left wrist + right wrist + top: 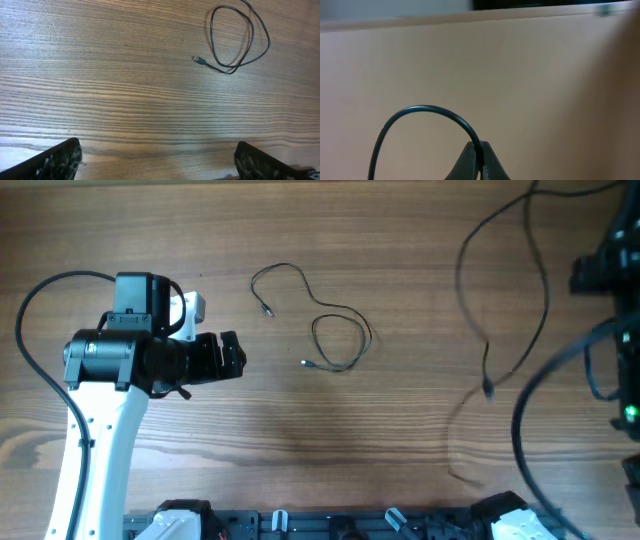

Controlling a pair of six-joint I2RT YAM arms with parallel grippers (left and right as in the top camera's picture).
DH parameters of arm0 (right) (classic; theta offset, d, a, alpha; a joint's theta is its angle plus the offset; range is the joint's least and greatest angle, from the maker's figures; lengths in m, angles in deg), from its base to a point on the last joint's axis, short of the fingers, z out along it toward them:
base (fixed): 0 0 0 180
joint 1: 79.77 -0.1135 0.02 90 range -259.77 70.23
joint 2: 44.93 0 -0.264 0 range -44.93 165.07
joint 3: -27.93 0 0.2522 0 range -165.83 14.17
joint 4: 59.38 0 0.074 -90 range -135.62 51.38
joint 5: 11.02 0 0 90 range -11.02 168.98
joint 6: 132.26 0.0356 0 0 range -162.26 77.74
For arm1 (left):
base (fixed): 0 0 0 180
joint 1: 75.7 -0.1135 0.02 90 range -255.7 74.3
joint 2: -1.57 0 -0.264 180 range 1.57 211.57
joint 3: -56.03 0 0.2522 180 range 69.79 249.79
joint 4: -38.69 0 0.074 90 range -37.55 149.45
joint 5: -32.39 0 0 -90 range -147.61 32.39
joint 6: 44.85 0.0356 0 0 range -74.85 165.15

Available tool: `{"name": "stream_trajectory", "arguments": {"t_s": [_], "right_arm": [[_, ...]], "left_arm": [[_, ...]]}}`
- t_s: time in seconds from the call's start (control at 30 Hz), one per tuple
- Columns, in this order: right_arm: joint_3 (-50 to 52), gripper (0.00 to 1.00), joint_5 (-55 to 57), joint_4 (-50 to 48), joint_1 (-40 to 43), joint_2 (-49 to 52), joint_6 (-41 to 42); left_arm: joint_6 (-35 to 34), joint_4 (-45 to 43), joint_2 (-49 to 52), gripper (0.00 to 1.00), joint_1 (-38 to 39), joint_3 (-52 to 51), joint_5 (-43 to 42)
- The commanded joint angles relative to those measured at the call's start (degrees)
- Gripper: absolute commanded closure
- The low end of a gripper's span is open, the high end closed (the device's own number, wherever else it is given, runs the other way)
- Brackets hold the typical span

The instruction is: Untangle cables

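Note:
I should go on moving the hanging cable (545, 292) away with my right gripper until it reaches the table's side edge and then let go, because the cable is clear of the looped cable.
One thin dark cable (338, 340) lies on the wooden table in a loose loop, with small plug ends at its left and lower left. It also shows in the left wrist view (240, 37), top right. My left gripper (232, 355) is open and empty, left of this cable; its fingertips (157, 162) are wide apart above bare wood. A second thin cable (500, 300) hangs over the right side of the table, its plug end dangling. My right gripper (480, 150) is shut on this cable (420, 109), raised and facing a beige wall.
The right arm (612, 270) sits at the far right edge, with thicker black arm cables (520, 430) curving below it. The left arm's black cable (30, 310) arcs at the far left. Mounting hardware (330, 525) lines the front edge.

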Motion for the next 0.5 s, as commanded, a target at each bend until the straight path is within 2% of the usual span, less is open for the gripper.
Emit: {"name": "stream_trajectory", "arguments": {"t_s": [0.0, 0.07, 0.17, 0.4, 0.47], "right_arm": [[-0.2, 0.96, 21.0, -2.6, 2.1, 2.3, -10.4], [-0.2, 0.96, 21.4, -4.1, 7.7, 4.0, -9.0], [-0.2, 0.96, 19.5, -3.8, 18.4, 6.5, -2.6], [-0.2, 0.96, 17.3, -1.4, 44.5, 13.1, 32.7], [-0.1, 0.96, 15.6, -0.1, 49.2, 15.9, 36.5]], "left_arm": [[1.1, 0.0, -0.4, 0.00, -0.3, -0.3, -0.7], [1.1, 0.3, -0.3, 0.00, -0.3, -0.3, -0.7], [1.1, 0.5, -0.4, 0.00, -0.3, -0.3, -0.7], [1.1, 0.6, -0.4, 0.00, -0.3, -0.8, -0.7], [1.1, 0.3, -0.4, 0.00, -0.3, -1.7, -0.8]]}}
